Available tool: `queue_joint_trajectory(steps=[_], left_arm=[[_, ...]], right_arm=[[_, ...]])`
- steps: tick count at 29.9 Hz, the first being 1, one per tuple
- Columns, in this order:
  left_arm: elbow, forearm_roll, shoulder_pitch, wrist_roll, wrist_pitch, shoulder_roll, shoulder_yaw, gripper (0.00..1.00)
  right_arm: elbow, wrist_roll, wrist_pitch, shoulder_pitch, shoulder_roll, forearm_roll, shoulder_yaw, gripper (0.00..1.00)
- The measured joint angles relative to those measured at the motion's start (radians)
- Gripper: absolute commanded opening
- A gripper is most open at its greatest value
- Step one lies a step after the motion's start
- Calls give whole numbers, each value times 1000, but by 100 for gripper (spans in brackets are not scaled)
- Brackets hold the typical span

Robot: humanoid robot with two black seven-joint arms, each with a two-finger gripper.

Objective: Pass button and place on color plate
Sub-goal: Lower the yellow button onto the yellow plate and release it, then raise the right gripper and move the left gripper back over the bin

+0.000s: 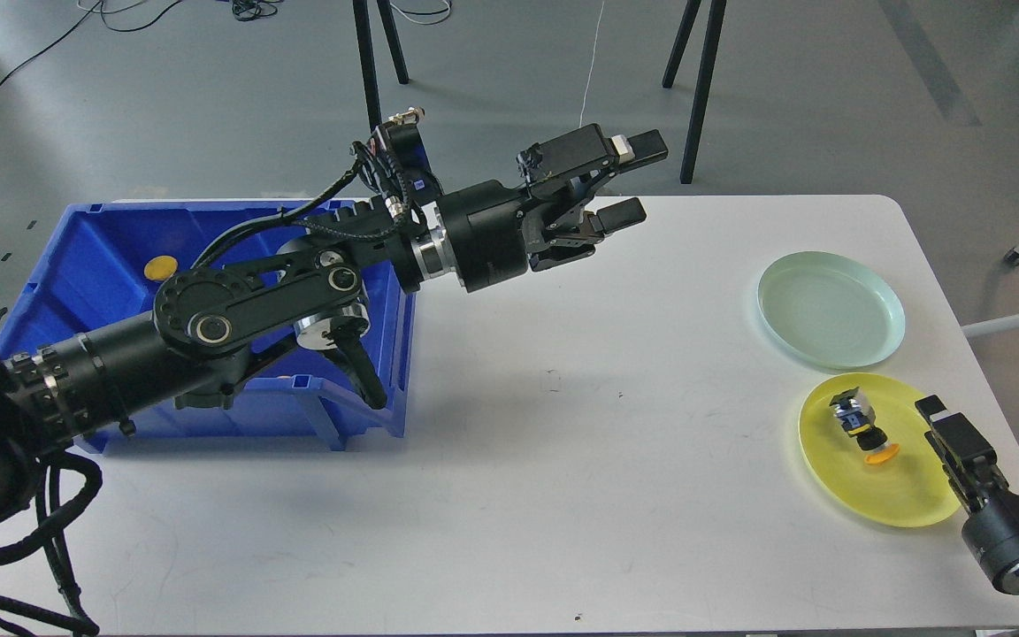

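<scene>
My arm covers the blue bin (103, 287) and the pale green plate is empty, so I should expect that a green-capped button is hidden in the bin.
The button (859, 425), with a blue-black body and an orange cap, lies on its side on the yellow plate (907, 500) at the table's right front. My right gripper (932, 411) is just right of it over the plate's rim, open and empty. My left gripper (632, 181) is open and empty, held high above the table's back middle, far from the plates. A pale green plate (831, 308) sits behind the yellow one and holds nothing.
A blue bin (76, 265) stands at the table's left under my left arm, with a yellow button (160, 267) inside. Dark stand legs (700, 88) rise behind the white table (563, 460).
</scene>
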Motion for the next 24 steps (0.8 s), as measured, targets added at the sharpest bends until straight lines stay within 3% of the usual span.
queue_joint_trajectory(steps=[6,11,16,24], left_arm=[[0,-1,0,0,1,0,0,99],[0,-7,10,0,17,7,-14,99],[-15,-18,89,0,49,67,-164,99],[-175,-108,83,0,52,429,-268,99]], right_arm=[[0,0,0,1,0,2,7,62],[11,0,0,17,20,12,39,96],[54,0,0,37,88,19,191,99],[202,0,0,129,201,34,295,99]])
